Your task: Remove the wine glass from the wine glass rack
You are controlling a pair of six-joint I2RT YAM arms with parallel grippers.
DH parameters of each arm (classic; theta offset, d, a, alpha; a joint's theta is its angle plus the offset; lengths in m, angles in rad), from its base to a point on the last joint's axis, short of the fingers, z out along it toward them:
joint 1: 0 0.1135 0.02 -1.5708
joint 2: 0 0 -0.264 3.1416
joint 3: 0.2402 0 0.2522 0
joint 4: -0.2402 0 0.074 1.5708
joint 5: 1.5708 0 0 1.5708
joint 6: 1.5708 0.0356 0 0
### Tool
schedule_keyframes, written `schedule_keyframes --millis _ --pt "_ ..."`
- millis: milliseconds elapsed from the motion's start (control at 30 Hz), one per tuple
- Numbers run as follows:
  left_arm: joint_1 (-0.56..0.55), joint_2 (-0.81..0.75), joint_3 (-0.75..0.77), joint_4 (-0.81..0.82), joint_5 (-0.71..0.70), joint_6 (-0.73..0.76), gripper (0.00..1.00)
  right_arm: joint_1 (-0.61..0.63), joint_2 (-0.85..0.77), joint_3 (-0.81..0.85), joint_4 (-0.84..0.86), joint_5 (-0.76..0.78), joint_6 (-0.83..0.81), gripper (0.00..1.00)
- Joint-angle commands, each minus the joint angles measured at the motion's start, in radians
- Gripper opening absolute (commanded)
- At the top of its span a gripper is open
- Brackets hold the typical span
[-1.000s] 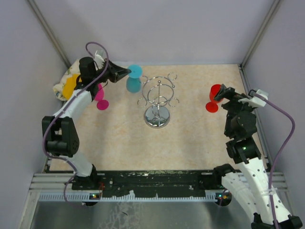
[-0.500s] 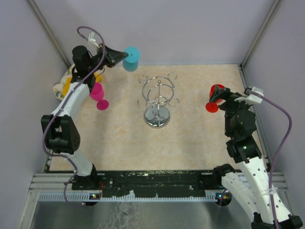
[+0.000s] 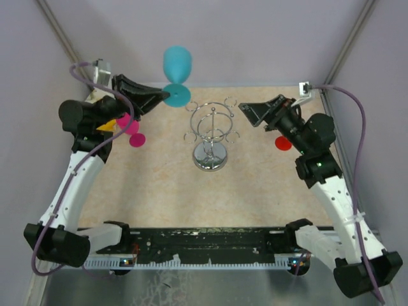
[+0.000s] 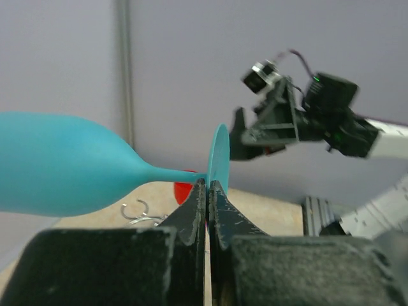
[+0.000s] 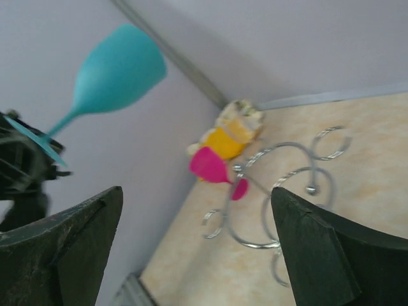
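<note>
My left gripper needs to carry the teal wine glass by its foot next until my right gripper takes hold of the bowl, because the bowl stands free [image 3: 177,62] for those open fingers [image 3: 243,113].
My left gripper [image 3: 167,96] is shut on the round foot of a teal wine glass [image 3: 176,62] and holds it in the air, up and to the left of the wine glass rack [image 3: 210,131]. In the left wrist view, the closed fingers [image 4: 197,204] pinch the foot's edge, and the bowl [image 4: 57,166] points left. The chrome rack stands mid-table on its round base [image 3: 210,157], and no glass hangs on its loops. My right gripper [image 3: 252,113] is open and empty just right of the rack, pointing at it. Its view shows the rack [image 5: 293,185] and the teal glass [image 5: 118,70].
A pink wine glass [image 3: 132,129] stands on the table left of the rack, beside a yellow and patterned cloth [image 5: 239,131] in the far left corner. A red glass [image 3: 283,143] rests on the table at the right, partly hidden by my right arm. Grey walls enclose the table.
My left arm has raised the teal glass and drawn back, turning the bowl upward. My right gripper has swung away from the red glass to point at the rack, jaws open.
</note>
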Motion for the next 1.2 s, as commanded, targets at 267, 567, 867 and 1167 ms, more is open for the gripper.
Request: schedule_keyframes --millis 267,567,867,1167 --pt "-0.160 -0.219 -0.280 0.348 0.284 0.150 0.00 0.047 0.275 -0.096 0.981 -0.444 0.898 0.99" --pt "-0.256 -0.160 -0.273 0.415 0.311 0.123 0.00 0.100 0.375 -0.057 1.147 -0.411 0.993 0.99" --pt "-0.319 -0.114 -0.253 0.379 0.282 0.162 0.00 0.129 0.409 -0.019 1.162 -0.391 0.961 0.99" --pt "-0.381 -0.055 -0.232 0.374 0.271 0.175 0.00 0.144 0.436 0.006 1.160 -0.396 0.941 0.99"
